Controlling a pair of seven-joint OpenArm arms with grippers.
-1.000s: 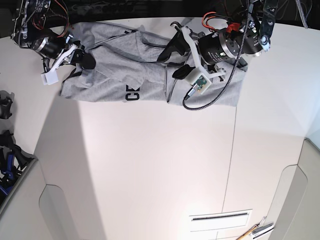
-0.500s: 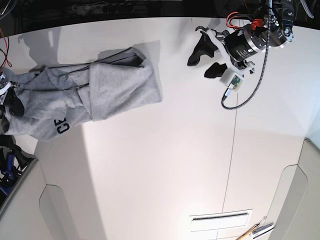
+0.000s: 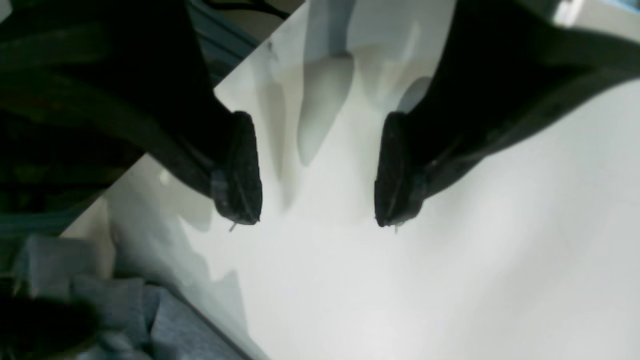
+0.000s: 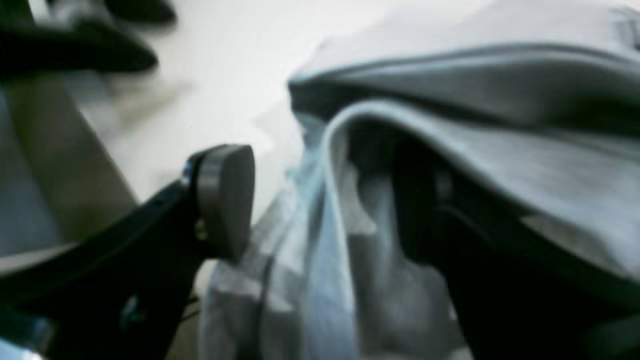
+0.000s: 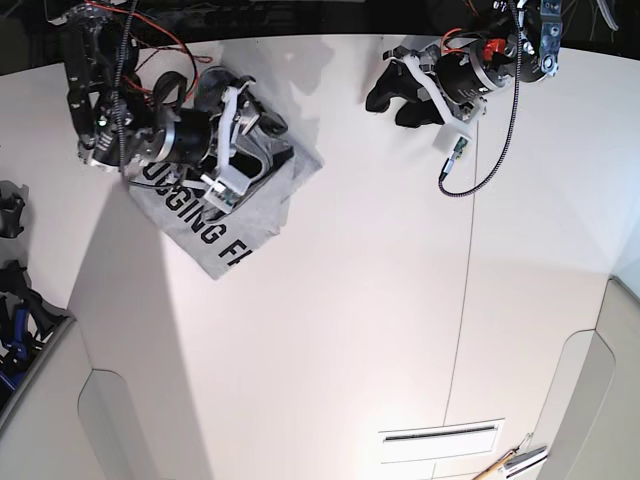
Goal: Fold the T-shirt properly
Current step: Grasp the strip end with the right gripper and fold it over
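Observation:
I expect the grey T-shirt (image 5: 264, 160) to open into a neat folded rectangle when I pull it, since the lettered flap (image 5: 216, 234) lies flat and straight-edged beside the bunched part.
The grey T-shirt (image 5: 215, 235) lies bunched at the table's back left, with black block letters facing up on its front flap. My right gripper (image 5: 265, 148) sits on top of it. In the right wrist view the jaws stand apart (image 4: 320, 205), with a fold of the T-shirt (image 4: 500, 150) hanging between them and draped over one finger. My left gripper (image 5: 395, 100) is open and empty over bare table at the back right, apart from the cloth. The left wrist view shows its spread jaws (image 3: 317, 200) and a corner of the T-shirt (image 3: 165, 330) at lower left.
Black parts (image 5: 10, 215) and blue tools (image 5: 15, 330) lie at the left edge. A slot (image 5: 440, 433) and a pencil-like item (image 5: 510, 462) are at the front right. The white table (image 5: 350, 330) ends at a dark edge behind the arms.
The shirt, spread between both grippers a second ago, was let go by the left gripper and dragged left. It now lies bunched, letters up, under the right arm, and the left arm has drawn back right.

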